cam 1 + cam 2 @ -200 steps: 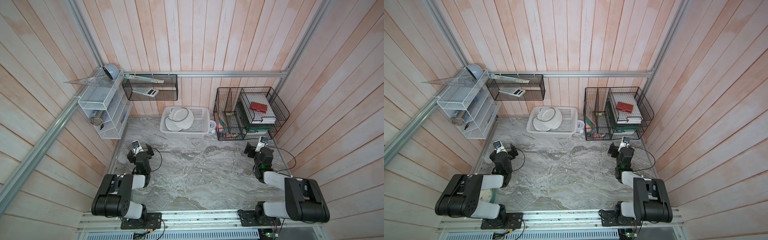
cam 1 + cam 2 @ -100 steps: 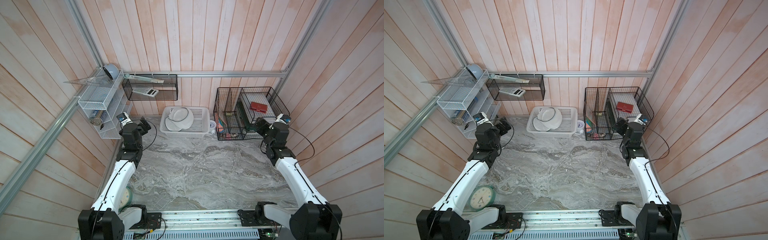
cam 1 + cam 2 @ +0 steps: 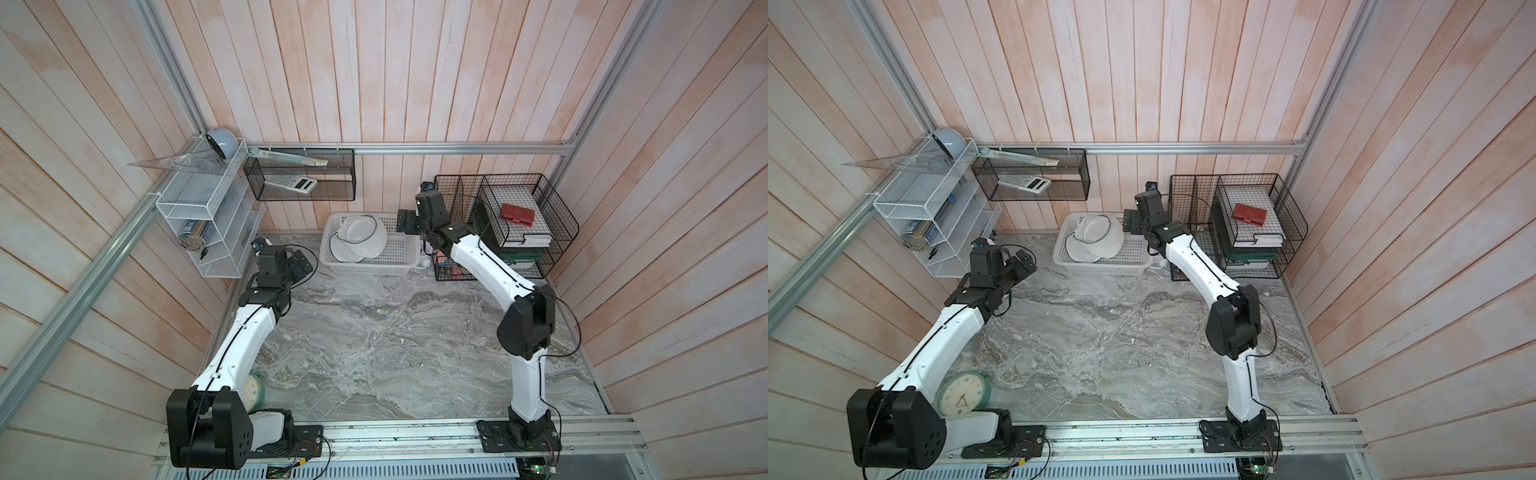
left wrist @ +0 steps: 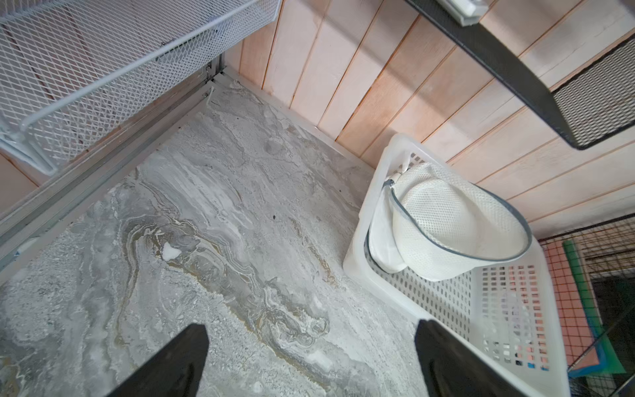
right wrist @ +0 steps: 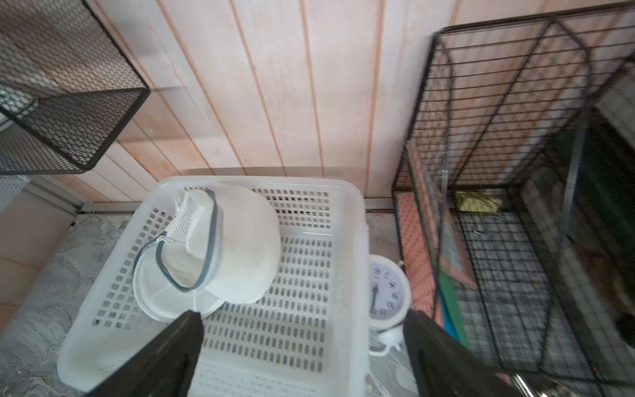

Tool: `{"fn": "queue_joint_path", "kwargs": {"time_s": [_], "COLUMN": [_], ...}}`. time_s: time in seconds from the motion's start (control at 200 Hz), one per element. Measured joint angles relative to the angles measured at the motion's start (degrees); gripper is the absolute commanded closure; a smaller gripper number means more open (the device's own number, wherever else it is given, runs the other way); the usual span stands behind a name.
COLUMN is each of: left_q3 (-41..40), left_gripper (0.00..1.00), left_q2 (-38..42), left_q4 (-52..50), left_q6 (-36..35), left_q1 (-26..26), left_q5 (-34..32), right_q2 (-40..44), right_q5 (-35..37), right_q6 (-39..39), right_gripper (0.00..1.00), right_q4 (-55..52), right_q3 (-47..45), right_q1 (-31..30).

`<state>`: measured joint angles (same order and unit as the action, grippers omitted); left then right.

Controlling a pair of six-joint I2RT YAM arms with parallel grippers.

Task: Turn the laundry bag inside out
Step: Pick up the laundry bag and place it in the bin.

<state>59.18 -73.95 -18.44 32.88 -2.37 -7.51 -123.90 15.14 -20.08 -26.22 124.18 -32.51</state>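
Note:
The laundry bag's dark rim point(image 5: 213, 244) is wide open above a round flap point(image 5: 170, 295) that joins it at one side. The flap will come along when I lift the bag.
The laundry bag point(image 3: 359, 239) point(image 3: 1098, 239) is a small white mesh dome with dark grey-teal rims, lying tilted in the left half of the white perforated basket point(image 3: 374, 270) by the back wall. My left gripper point(image 3: 301, 266) point(image 4: 311, 330) hovers open over the marble floor, just left of the basket and apart from it. My right gripper point(image 3: 405, 220) point(image 5: 302, 316) hangs open above the basket's right end, with nothing between its fingers. Both wrist views show the bag point(image 4: 446, 223) point(image 5: 220, 247) untouched.
A white wire shelf point(image 3: 199, 216) hangs on the left wall and a black mesh basket point(image 3: 299, 183) on the back wall. A black wire organiser point(image 3: 511, 224) holds books at back right. A small white alarm clock point(image 5: 388, 288) stands between the basket and the organiser. A green-rimmed clock point(image 3: 961, 392) lies by the left arm's base.
Both arms have unfolded from their low rest and reached towards the back wall. The right gripper has swung left over the basket; the left has settled beside the basket's left end.

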Motion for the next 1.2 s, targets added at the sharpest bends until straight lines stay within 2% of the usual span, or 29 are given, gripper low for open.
{"fn": "queue_joint_path", "kwargs": {"time_s": [0.035,0.115,0.365,0.61,0.715,0.81,0.85,1.005,1.035,1.2], "left_q3": [0.44,1.46,2.43,2.43,2.43,2.43,2.43,2.43,2.43,2.43], "left_gripper": [0.0,0.0,0.0,0.0,0.0,0.0,0.0,0.0,0.0,0.0], "left_q2": [0.0,-0.11,-2.38,-3.08,-3.08,-3.04,-2.97,-2.43,-2.36,-2.32], "left_q4": [-0.63,-1.97,-4.33,-6.88,-8.13,-9.05,-9.25,-9.22,-9.22,-9.22], "left_q6": [0.52,1.75,4.74,5.09,5.07,5.05,5.03,4.83,4.83,4.74], "left_q1": [0.09,0.17,0.17,0.17,0.17,0.17,0.17,0.17,0.17,0.17], "left_q5": [0.46,1.53,5.05,7.17,7.34,7.37,7.39,8.02,8.2,8.79], "right_q2": [-3.67,-10.73,-21.05,-27.08,-30.25,-31.32,-31.47,-31.26,-30.97,-27.32], "right_q5": [0.02,-0.2,-2.14,-3.43,-2.21,-0.09,0.74,2.49,2.51,1.27], "right_q6": [0.26,-0.04,-1.6,-5.25,-7.39,-9.09,-9.75,-10.86,-10.6,-9.62], "right_gripper": [0.16,0.23,0.22,0.22,0.34,0.41,0.47,0.93,0.99,1.0], "right_q4": [-1.73,-4.44,-4.57,1.84,2.54,1.38,0.59,-0.92,-0.9,-0.74], "right_q3": [5.05,14.36,24.0,29.11,32.92,32.94,32.5,29.11,27.98,21.77], "right_q1": [-0.57,-1.42,-2.19,-3.54,-3.89,-3.98,-3.93,-3.45,-3.39,-2.93]}}
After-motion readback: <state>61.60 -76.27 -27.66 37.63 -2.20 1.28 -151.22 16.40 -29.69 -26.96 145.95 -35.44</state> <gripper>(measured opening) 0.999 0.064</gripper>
